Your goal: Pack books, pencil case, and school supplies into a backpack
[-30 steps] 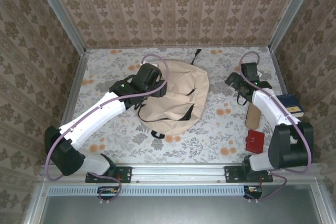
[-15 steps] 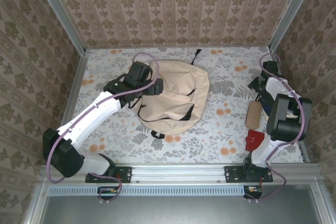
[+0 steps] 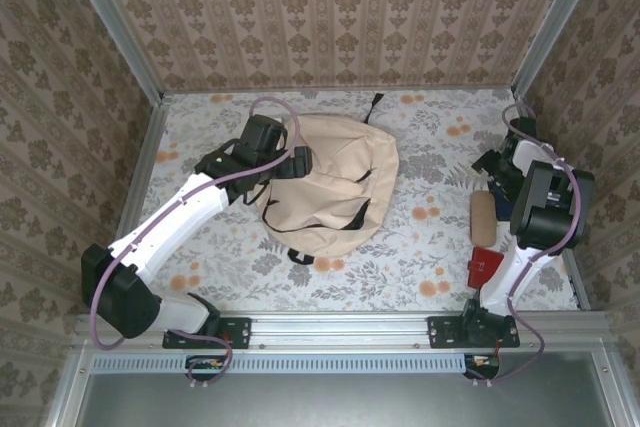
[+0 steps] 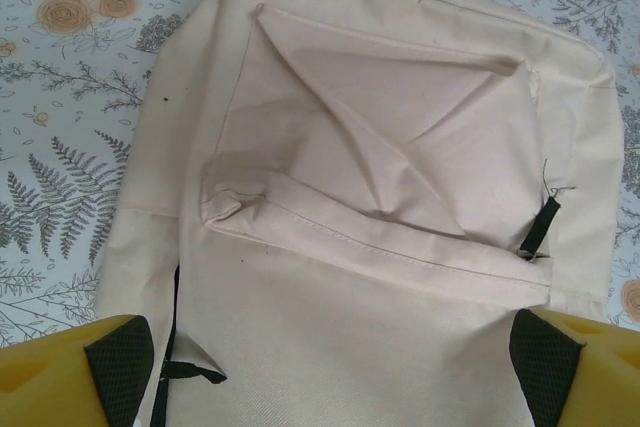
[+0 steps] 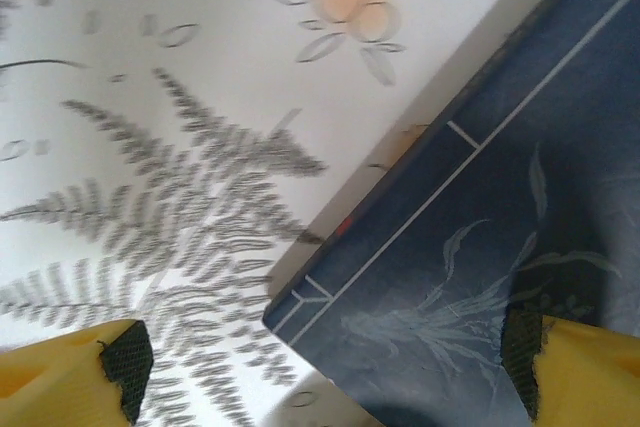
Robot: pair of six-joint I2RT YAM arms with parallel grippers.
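My left gripper is out of reach of the navy-blue book point(image 3: 503, 205) lying by the wall, so my right gripper should first bring the book over beside the backpack point(image 3: 420, 215).
The beige backpack point(image 3: 335, 187) lies flat in the middle of the table, its front pocket flap creased point(image 4: 380, 177). My left gripper point(image 3: 287, 161) hovers over the bag's left part, open, with only fabric below its yellow fingers point(image 4: 335, 387). At the far right my right gripper point(image 3: 493, 164) is open above the corner of a navy-blue book point(image 5: 490, 237). One fingertip is over the cover, the other over the tablecloth point(image 5: 320, 377). In the top view the arm hides most of the book. A tan oblong pencil case point(image 3: 483, 217) lies just beside it.
A small red square thing point(image 3: 485, 267) lies near the right arm's base. The metal side rails point(image 3: 140, 177) and patterned walls close in the table. A black loop point(image 3: 376, 101) sticks out at the bag's far end.
The right arm has swung from the table's middle-right to the far right edge and folded over the navy book. The left gripper has shifted slightly back over the backpack and opened wider.
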